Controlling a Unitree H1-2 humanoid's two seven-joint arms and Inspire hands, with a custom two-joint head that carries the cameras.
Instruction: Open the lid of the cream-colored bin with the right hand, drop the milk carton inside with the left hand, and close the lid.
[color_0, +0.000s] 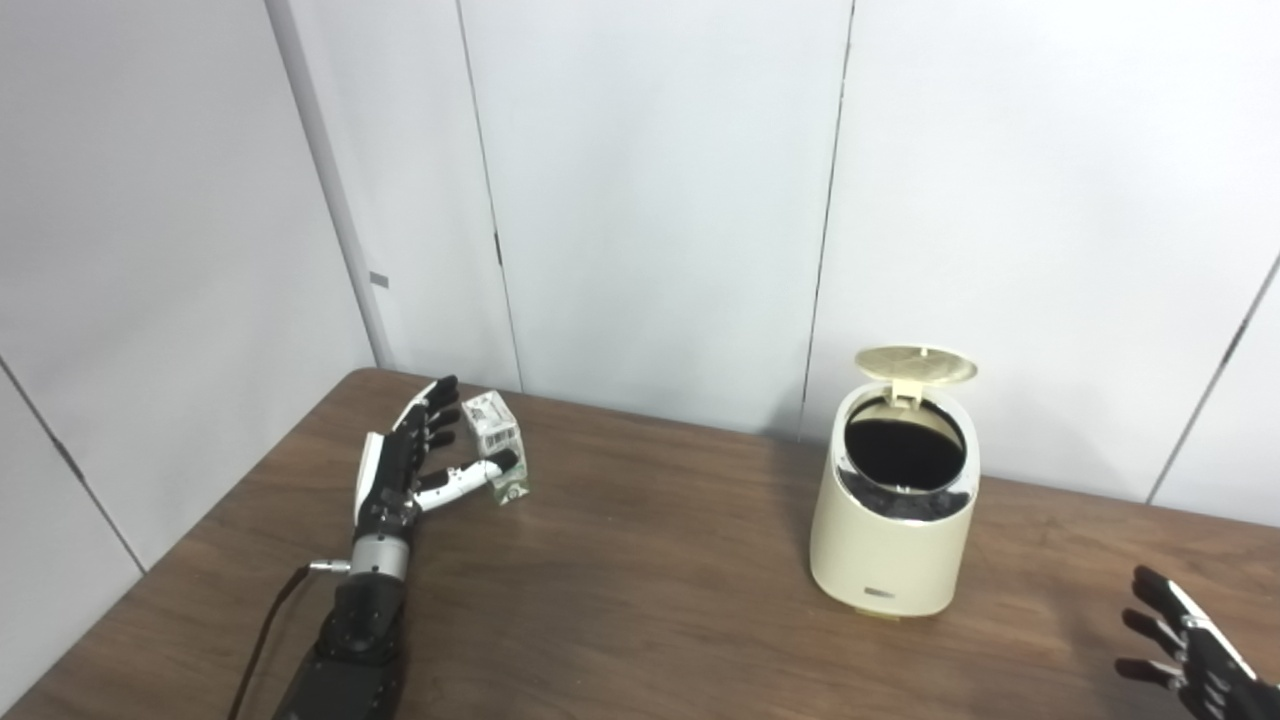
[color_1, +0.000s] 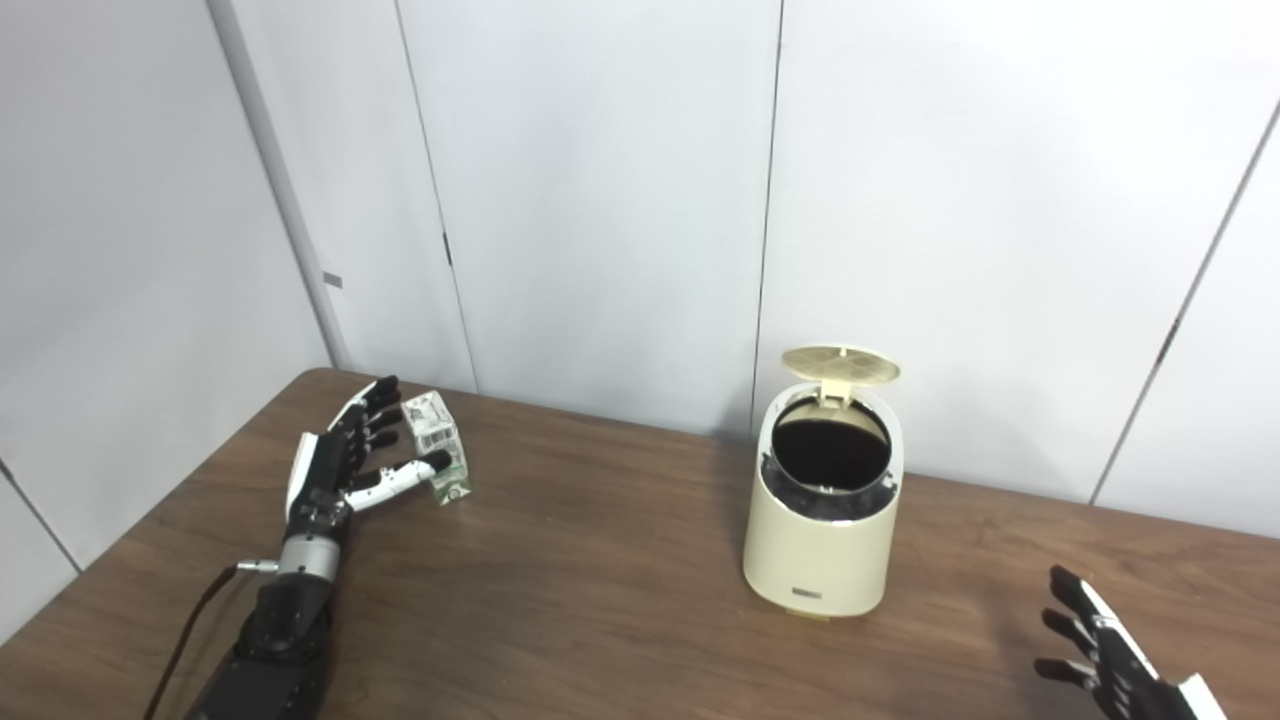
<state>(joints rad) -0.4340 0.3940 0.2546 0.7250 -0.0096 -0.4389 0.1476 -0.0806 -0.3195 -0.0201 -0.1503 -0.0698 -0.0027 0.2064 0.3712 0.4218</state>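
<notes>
The cream-colored bin's dark opening (color_0: 906, 452) is wider than the slim milk carton (color_0: 495, 445), so I expect the milk carton to slip inside upright when I drop it there.
The cream-colored bin (color_0: 890, 540) stands on the right part of the brown table (color_0: 620, 590). Its round lid (color_0: 917, 365) is tipped up at the back, showing the dark inside. A small white milk carton (color_0: 495, 445) with green print stands at the far left of the table. My left hand (color_0: 415, 460) is right beside the carton, fingers spread along its left side and thumb reaching across its front; it is open, not closed around it. My right hand (color_0: 1185, 645) hovers at the bottom right corner, fingers spread, holding nothing, well apart from the bin.
White wall panels (color_0: 650, 200) rise directly behind the table's far edge. A dark cable (color_0: 265, 630) runs along my left forearm. Bare wood lies between the carton and the bin.
</notes>
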